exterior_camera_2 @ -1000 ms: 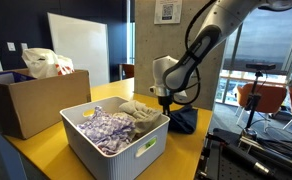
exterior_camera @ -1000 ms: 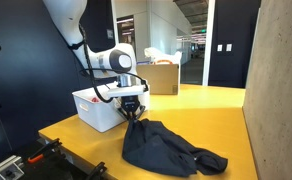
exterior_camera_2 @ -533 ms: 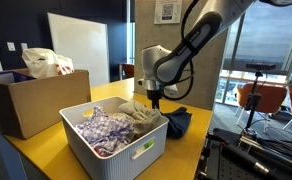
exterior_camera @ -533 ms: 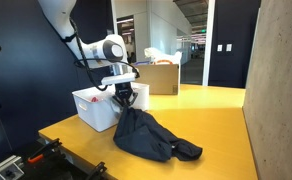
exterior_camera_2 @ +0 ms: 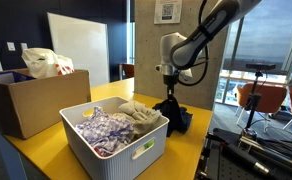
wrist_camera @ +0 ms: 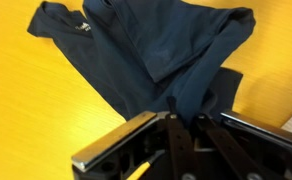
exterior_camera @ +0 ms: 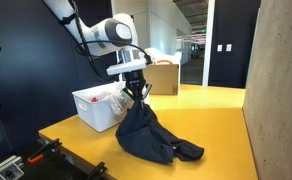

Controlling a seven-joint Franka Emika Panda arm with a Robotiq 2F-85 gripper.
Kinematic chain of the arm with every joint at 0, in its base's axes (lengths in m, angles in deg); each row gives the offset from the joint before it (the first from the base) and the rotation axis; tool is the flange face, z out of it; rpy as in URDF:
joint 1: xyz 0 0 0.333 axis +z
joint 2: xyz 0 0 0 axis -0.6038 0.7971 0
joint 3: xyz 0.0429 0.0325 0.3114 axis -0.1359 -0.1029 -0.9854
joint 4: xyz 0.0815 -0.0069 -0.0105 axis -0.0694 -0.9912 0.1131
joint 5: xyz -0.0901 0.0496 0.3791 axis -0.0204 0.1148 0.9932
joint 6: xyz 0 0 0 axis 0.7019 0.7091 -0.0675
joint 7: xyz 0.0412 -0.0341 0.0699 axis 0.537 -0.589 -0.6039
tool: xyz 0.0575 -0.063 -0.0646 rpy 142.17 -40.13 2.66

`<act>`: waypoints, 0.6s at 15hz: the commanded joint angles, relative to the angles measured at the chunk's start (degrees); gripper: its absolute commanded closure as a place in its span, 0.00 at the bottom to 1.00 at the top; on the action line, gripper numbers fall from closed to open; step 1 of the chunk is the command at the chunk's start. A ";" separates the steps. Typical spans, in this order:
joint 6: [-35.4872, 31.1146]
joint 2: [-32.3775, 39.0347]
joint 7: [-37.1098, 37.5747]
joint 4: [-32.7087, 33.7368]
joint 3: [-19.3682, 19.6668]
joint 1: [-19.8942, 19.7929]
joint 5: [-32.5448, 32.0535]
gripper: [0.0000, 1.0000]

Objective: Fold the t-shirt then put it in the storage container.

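Observation:
Next, my gripper puts the t-shirt's held end over its far end (exterior_camera: pixel 188 151) before moving to the storage container, because the t-shirt trails long and unfolded (exterior_camera: pixel 144 134) from my gripper.
The dark navy t-shirt (exterior_camera: pixel 144 131) hangs in a long drape from my gripper (exterior_camera: pixel 136 93), its lower part still heaped on the yellow table. The gripper is shut on the cloth's top and is raised beside the white storage container (exterior_camera: pixel 98 108). In an exterior view the gripper (exterior_camera_2: pixel 170 98) stands right of the storage container (exterior_camera_2: pixel 114 148), with the t-shirt (exterior_camera_2: pixel 174 116) trailing down behind the bin's corner. From the wrist view the t-shirt (wrist_camera: pixel 156 50) spreads over the table below my gripper (wrist_camera: pixel 183 122), whose fingers pinch a bunched fold.
The storage container holds pale and patterned cloth items (exterior_camera_2: pixel 108 128). A brown cardboard box (exterior_camera_2: pixel 31 98) with a white bag stands at the table's far side. The table edge (exterior_camera: pixel 76 150) is close to the t-shirt.
My gripper has risen, lifting the t-shirt's top higher so the cloth hangs longer; it first moved toward the storage container, then up and slightly away.

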State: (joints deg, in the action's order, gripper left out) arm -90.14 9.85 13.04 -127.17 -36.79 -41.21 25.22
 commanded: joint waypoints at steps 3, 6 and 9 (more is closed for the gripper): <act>-0.59 -3.09 -0.86 -1.11 3.58 -5.65 0.13 0.99; -0.63 0.50 -1.29 2.33 4.81 -8.28 0.91 0.99; -0.60 2.34 -0.83 3.97 5.26 -9.77 0.89 0.99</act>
State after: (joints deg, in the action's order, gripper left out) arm -90.26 9.70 12.68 -125.93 -31.87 -50.02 25.33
